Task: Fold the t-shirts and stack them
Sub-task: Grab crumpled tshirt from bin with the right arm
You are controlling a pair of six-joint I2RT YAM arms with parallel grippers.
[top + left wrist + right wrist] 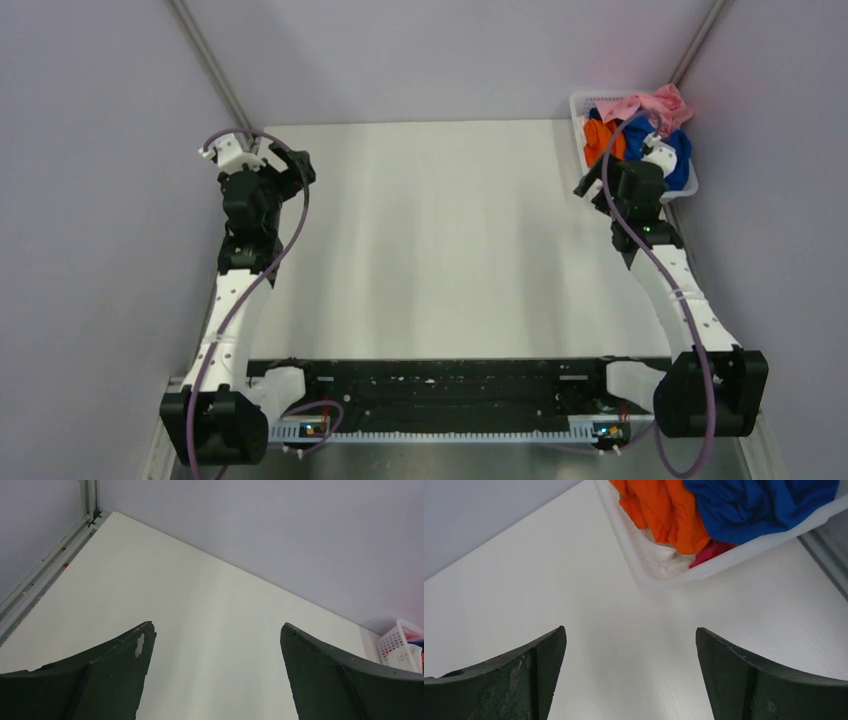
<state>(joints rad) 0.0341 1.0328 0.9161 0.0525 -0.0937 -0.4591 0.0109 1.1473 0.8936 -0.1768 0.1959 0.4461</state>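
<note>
The light pink t-shirt is on top of the blue one. My open right gripper should therefore keep reaching over the basket until its fingers are on both sides of pink folds.
Three crumpled t-shirts lie in a white plastic basket at the table's far right corner: a light pink one on top at the back, an orange one and a royal blue one. My right gripper is open and empty, just short of the basket's near left corner. In the right wrist view its jaws stand wide over bare table, with the orange shirt and blue shirt ahead. My left gripper is open and empty at the far left.
Under the shirts, the basket also holds a white cloth and a deep pink scrap. Grey walls enclose the white table on three sides. The basket shows at the right edge of the left wrist view.
</note>
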